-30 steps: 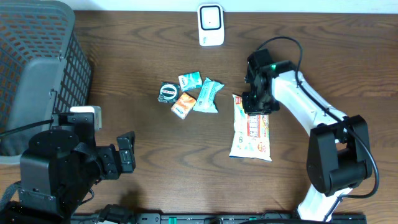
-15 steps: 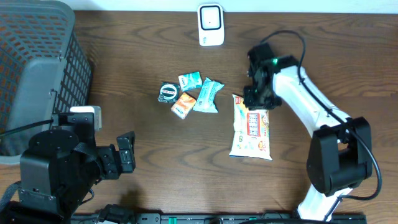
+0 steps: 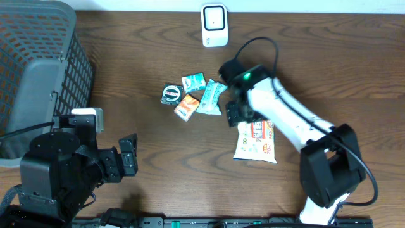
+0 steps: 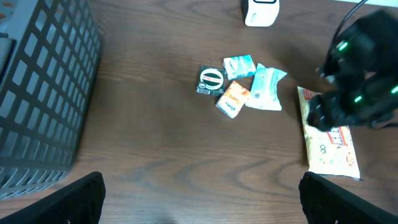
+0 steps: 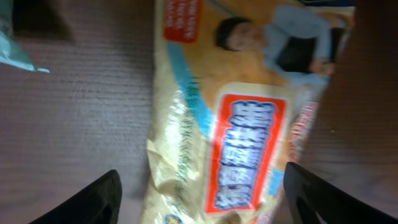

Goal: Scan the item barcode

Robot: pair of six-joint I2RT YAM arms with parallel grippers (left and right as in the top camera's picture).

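Note:
The yellow cleaning wipes packet has its red label [image 5: 245,152] on top, so next I flip the packet [image 3: 256,149] over with my right gripper and put it down before scanning.
The item nearest my right gripper is a long yellow cleaning wipes packet [image 3: 256,144] with a red label, lying flat on the wooden table right of centre; it also shows in the left wrist view [image 4: 329,146]. My right gripper [image 3: 235,114] hovers over the packet's upper left end. In the right wrist view the open gripper [image 5: 205,199] has its fingers [image 5: 93,199] wide apart on either side of the packet [image 5: 242,143], holding nothing. The white barcode scanner [image 3: 214,25] stands at the table's far edge. My left gripper [image 4: 202,205] is open and empty at the near left.
A cluster of small packets lies left of the right gripper: a teal pouch [image 3: 211,96], a smaller teal one [image 3: 193,81], an orange one [image 3: 186,106] and a square black one with a round white logo [image 3: 171,93]. A dark mesh basket [image 3: 38,63] fills the far left.
My right gripper has opened and swung left toward the cluster of small packets. The left arm has not moved.

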